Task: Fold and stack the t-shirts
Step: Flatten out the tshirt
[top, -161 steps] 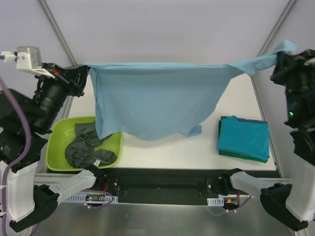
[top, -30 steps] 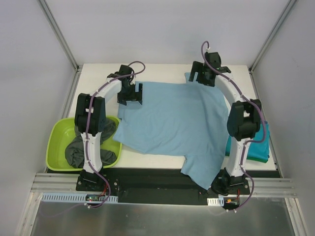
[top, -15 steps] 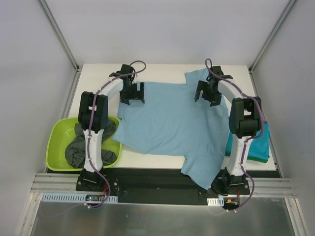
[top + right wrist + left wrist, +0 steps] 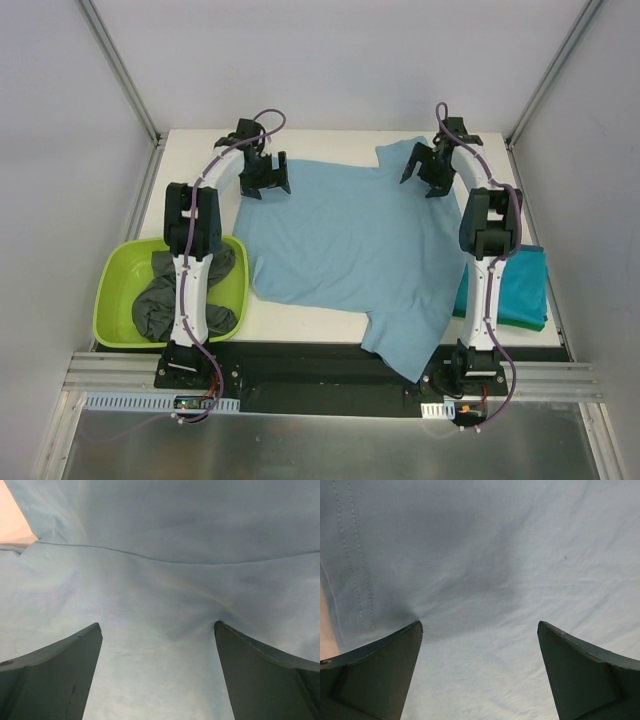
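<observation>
I should first push the cloth farther in, because the light blue t-shirt's near sleeve hangs over the table edge [image 4: 408, 348]. My right gripper will then take that sleeve's hem [image 4: 391, 366].
A light blue t-shirt [image 4: 350, 245] lies spread flat on the white table [image 4: 330, 140], with one corner hanging over the near edge. My left gripper [image 4: 266, 182] stands open at its far left corner, and the fingertips [image 4: 415, 630] press into the cloth [image 4: 495, 555]. My right gripper [image 4: 430, 178] is open at the far right by the sleeve, fingertips [image 4: 222, 630] down on the fabric [image 4: 165, 595]. A folded teal t-shirt [image 4: 522, 290] lies at the right edge, partly under the blue one. Dark grey t-shirts [image 4: 175, 300] sit crumpled in the tub.
A lime-green plastic tub [image 4: 115, 290] stands at the near left corner of the table. Grey enclosure walls and metal posts [image 4: 120, 75] close in both sides. Bare table [image 4: 12, 520] shows just beyond the sleeve.
Seconds ago the blue shirt hung in the air between both grippers; it now lies flat. Over the last half second both open grippers slid slightly away from me, and the cloth moved with them.
</observation>
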`<act>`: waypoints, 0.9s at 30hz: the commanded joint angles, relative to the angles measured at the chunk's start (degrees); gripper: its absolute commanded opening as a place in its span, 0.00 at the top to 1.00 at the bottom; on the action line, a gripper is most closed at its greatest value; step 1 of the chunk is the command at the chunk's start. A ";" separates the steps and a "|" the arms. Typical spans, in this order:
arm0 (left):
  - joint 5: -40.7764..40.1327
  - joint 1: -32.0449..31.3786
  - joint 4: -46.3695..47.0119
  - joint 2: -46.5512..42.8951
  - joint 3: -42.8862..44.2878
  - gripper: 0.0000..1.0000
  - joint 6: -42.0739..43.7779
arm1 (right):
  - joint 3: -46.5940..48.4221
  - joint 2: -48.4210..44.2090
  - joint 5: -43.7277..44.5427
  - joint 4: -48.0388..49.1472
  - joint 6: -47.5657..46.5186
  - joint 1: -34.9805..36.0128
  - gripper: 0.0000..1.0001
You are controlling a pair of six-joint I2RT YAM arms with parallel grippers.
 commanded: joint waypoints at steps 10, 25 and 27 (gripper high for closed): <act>3.78 2.86 -0.85 9.10 15.14 0.01 1.05 | 16.00 10.34 -5.42 3.83 4.26 -2.55 0.04; 5.10 3.21 -0.77 -0.01 17.18 0.01 5.71 | 21.55 10.62 -2.52 19.48 3.65 -3.60 0.04; 4.58 2.95 -0.85 -4.49 13.33 0.01 5.44 | 18.75 6.24 -3.23 18.43 1.47 -3.08 0.04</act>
